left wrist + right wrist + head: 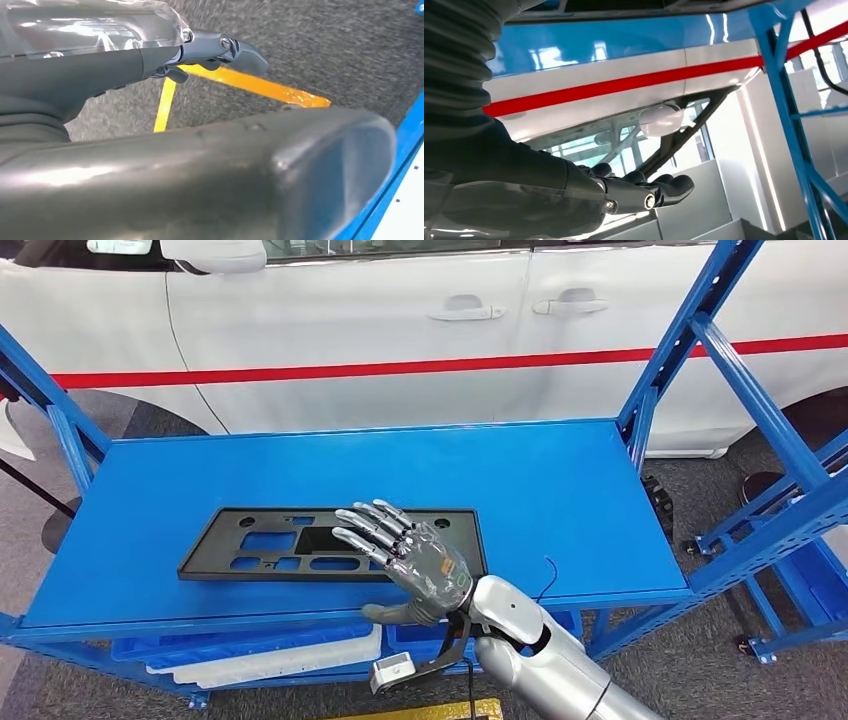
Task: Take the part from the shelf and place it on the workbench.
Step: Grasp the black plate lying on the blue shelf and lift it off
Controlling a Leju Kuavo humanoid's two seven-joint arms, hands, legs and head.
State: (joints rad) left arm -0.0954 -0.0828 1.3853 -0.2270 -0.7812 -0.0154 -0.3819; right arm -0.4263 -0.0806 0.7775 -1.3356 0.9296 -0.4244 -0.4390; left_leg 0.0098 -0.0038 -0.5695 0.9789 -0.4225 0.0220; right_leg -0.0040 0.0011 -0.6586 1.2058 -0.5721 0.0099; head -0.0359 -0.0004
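Note:
The black part (220,543) will show a box-shaped bottom side when I lift it, because the hollow amid the part's cut-outs (320,539) stays black while the cut-outs show blue.
A flat black plastic part (262,541) with several cut-outs lies on the blue shelf top (560,490), left of centre near the front. My right hand (412,562) is over the part's right end with its fingers spread and nothing in them, and its thumb lies by the shelf's front edge. In the right wrist view the right hand (624,192) has its dark fingers stretched out and holds nothing, and the part's dark edge (634,6) is beside the shelf surface. My left hand (125,75) hangs over the floor, fingers extended and empty.
A white car (400,320) stands behind a red barrier belt just behind the shelf. Blue uprights (690,330) rise at the right and left ends. White and blue trays (270,655) sit on the lower level. Another blue rack (800,540) is at right. Yellow tape (260,87) marks the floor.

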